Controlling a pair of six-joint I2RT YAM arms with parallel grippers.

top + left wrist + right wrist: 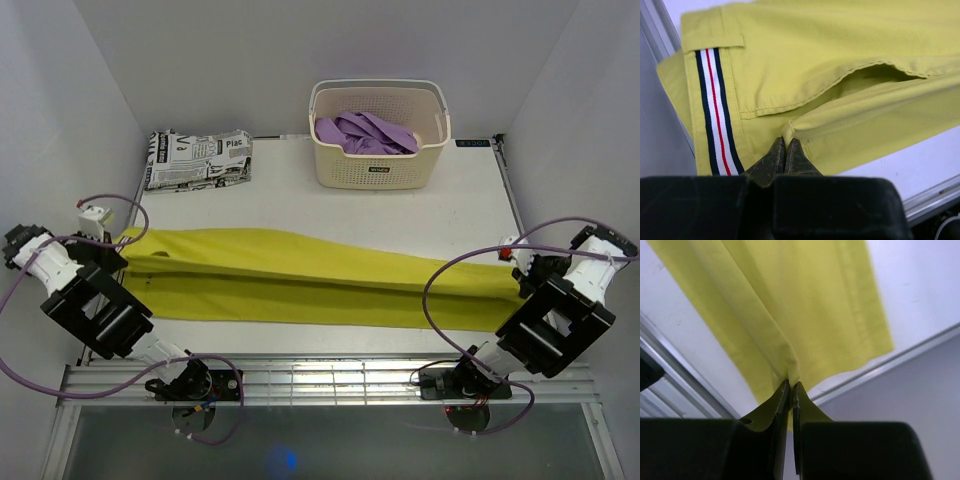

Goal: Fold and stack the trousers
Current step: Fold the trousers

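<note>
The trousers' raised upper layer (300, 271) is tight and short of the lower layer's near edge (300, 319), so the left gripper should ease it toward that edge and lay it flat.
The mustard-yellow trousers (300, 280) lie stretched out lengthwise across the table, folded along their length, waist to the left and leg ends to the right. At the waist end my left gripper (785, 143) is shut on a pinched fold of cloth, just right of the navy, white and red waistband stripe (715, 110) and below the pocket opening (875, 75). My right gripper (791, 385) is shut on a raised fold at the leg hem, near the table's right edge. Seen from above, the left gripper (118, 256) and right gripper (518, 280) hold opposite ends.
A white basket (378, 170) with a purple garment (365, 133) stands at the back centre. A folded newspaper-print garment (198, 158) lies at the back left. A metal rail (330, 380) runs along the near edge, and white walls close in both sides.
</note>
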